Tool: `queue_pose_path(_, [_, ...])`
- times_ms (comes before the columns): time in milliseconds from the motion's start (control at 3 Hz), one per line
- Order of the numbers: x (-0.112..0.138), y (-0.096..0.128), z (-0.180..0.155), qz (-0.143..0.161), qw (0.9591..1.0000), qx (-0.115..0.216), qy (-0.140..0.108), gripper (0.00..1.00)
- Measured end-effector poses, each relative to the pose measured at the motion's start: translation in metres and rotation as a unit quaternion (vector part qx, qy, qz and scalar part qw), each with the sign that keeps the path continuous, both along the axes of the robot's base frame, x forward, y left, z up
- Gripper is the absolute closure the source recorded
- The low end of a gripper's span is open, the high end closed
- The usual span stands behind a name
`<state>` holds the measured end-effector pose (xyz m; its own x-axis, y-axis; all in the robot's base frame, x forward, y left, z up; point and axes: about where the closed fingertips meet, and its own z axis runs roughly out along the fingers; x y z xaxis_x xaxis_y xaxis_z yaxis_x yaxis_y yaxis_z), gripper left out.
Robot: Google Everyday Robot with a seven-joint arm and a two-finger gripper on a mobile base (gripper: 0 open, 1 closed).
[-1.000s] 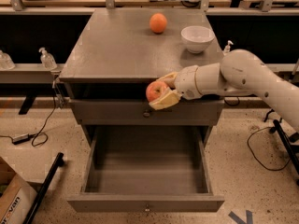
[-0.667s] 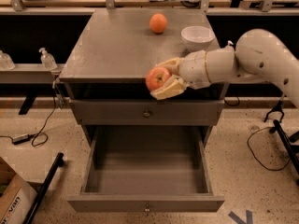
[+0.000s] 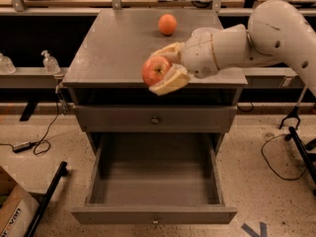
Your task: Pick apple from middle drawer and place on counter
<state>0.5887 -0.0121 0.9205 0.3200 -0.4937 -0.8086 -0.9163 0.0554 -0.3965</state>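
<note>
The apple [image 3: 155, 70] is above the counter's front edge, and there is open counter before the orange [image 3: 146, 49]. My gripper should keep moving inward until the apple sits there, then let go.
My gripper [image 3: 157, 72] is shut on the apple [image 3: 155, 70], a red-pink fruit with a paler patch. It holds the apple above the front edge of the counter [image 3: 113, 43], near the middle. The tan fingers [image 3: 171, 81] clamp it from above and below. The white arm reaches in from the right over the counter. The middle drawer [image 3: 153, 179] is pulled fully open below, its grey floor bare, with a small knob on its front.
An orange [image 3: 167, 24] lies at the back of the counter. A shut drawer front [image 3: 155, 118] sits under the counter's edge. A pump bottle [image 3: 50, 62] stands on a shelf at left. A cardboard box [image 3: 14, 214], a black pole [image 3: 47, 199] and cables lie on the floor.
My gripper has lifted the apple from in front of the upper drawer to above the counter's front edge. The arm now hides the white bowl at the back right.
</note>
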Motion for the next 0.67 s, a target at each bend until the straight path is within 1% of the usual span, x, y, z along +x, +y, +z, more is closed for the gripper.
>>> queue_pose_path(333, [0.039, 0.011, 0.012, -0.043, 0.9987, 0.011, -0.024, 1.00])
queue_pose_path(667, [0.070, 0.019, 0.023, -0.072, 0.9962, 0.016, -0.046, 1.00])
